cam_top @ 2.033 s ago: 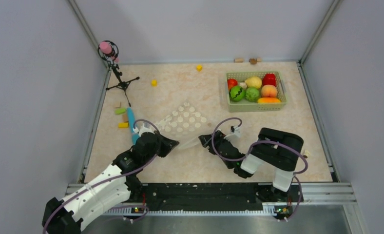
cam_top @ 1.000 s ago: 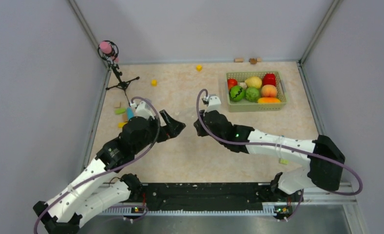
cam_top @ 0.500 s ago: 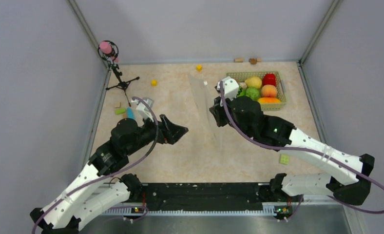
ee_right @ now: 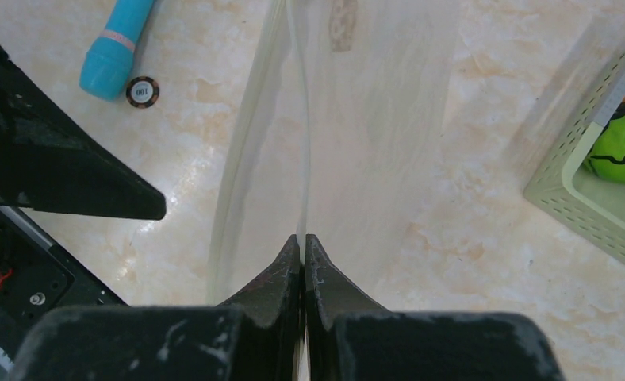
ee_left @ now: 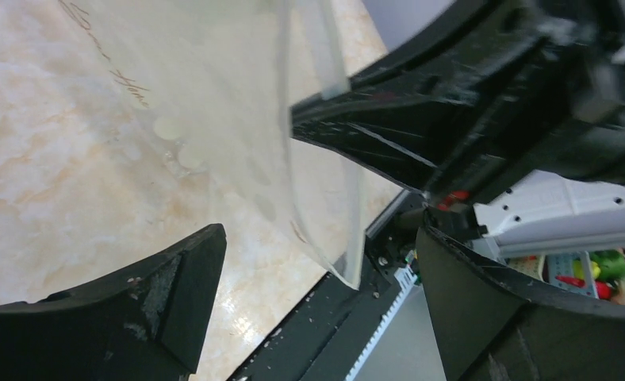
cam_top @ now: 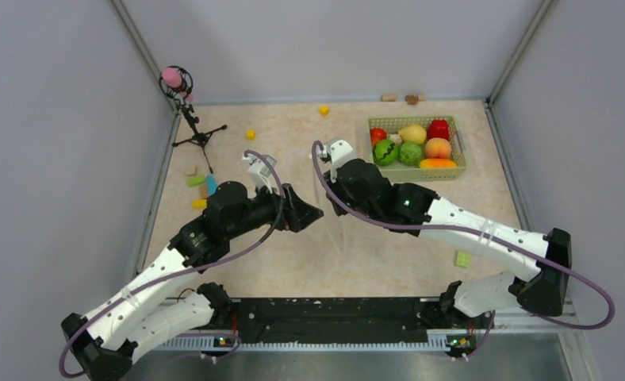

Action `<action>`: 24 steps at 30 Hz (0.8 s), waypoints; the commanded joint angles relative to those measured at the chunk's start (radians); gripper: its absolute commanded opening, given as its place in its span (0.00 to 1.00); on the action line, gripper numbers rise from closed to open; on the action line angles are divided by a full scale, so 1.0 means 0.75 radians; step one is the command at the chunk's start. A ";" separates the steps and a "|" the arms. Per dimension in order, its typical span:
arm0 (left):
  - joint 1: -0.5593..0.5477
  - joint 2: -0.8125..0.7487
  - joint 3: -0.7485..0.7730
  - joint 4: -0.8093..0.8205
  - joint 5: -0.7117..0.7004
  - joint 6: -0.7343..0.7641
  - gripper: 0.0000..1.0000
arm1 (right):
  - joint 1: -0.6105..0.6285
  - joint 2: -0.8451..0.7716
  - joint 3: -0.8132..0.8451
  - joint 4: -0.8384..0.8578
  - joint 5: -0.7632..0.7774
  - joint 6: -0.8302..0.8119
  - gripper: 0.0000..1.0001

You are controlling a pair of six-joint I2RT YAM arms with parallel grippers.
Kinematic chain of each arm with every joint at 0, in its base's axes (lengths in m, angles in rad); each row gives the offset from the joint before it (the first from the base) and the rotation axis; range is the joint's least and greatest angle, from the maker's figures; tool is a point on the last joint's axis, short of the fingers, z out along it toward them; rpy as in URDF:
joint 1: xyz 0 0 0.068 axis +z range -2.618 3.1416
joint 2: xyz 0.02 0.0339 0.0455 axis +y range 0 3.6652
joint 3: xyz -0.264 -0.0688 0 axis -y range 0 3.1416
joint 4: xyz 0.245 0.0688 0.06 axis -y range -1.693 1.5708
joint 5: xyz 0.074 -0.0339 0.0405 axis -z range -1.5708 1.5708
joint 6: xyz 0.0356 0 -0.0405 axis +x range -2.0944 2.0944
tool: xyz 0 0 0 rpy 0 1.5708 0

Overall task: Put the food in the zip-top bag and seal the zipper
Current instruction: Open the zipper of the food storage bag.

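Note:
The zip-top bag's loose end [ee_left: 325,218] is hanging limp, so the robot's left gripper should pinch it before the right gripper pulls its own edge [ee_right: 304,198] away to widen the bag's opening.
The food [cam_top: 414,143] lies in the pale green basket [cam_top: 417,172] at the back right; the striped melon [ee_right: 623,147] shows at the right wrist view's edge. My right gripper [cam_top: 331,184] is shut on an edge of the zip-top bag [cam_top: 335,226], which hangs clear and floppy over the table's middle. The closed jaws [ee_right: 303,242] pinch a thin whitish strip, perhaps the zipper [ee_right: 300,143]. My left gripper [cam_top: 311,213] stands open just left of the bag. The dotted bag [ee_left: 238,143] hangs between its fingers [ee_left: 174,294], untouched.
A blue flashlight [ee_right: 115,48] and a small round chip [ee_right: 140,92] lie on the table left of the bag. Coloured blocks [cam_top: 198,190] and a microphone stand [cam_top: 189,119] are at the far left, yellow cubes [cam_top: 250,134] at the back, a green block [cam_top: 462,258] near right.
The right gripper lifted the bag off the table, then carried it left. The left gripper let go earlier and has moved right, up to the hanging bag.

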 commanded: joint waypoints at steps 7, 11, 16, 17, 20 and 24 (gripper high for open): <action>-0.008 0.193 0.064 0.065 -0.077 -0.026 0.79 | 0.012 -0.056 0.062 0.109 -0.012 0.249 0.00; -0.029 0.260 0.076 0.112 -0.063 -0.055 0.74 | 0.012 -0.090 0.013 0.178 -0.014 0.303 0.00; -0.097 0.296 0.078 0.063 -0.273 -0.104 0.55 | 0.012 -0.128 -0.040 0.226 -0.024 0.328 0.00; -0.109 0.290 0.081 0.044 -0.328 -0.107 0.51 | 0.012 -0.135 -0.052 0.224 -0.016 0.326 0.00; -0.144 0.253 0.107 -0.036 -0.493 -0.115 0.44 | 0.012 -0.158 -0.086 0.194 0.013 0.324 0.01; -0.174 0.215 0.179 -0.210 -0.737 -0.124 0.10 | 0.013 -0.203 -0.158 0.177 0.050 0.323 0.01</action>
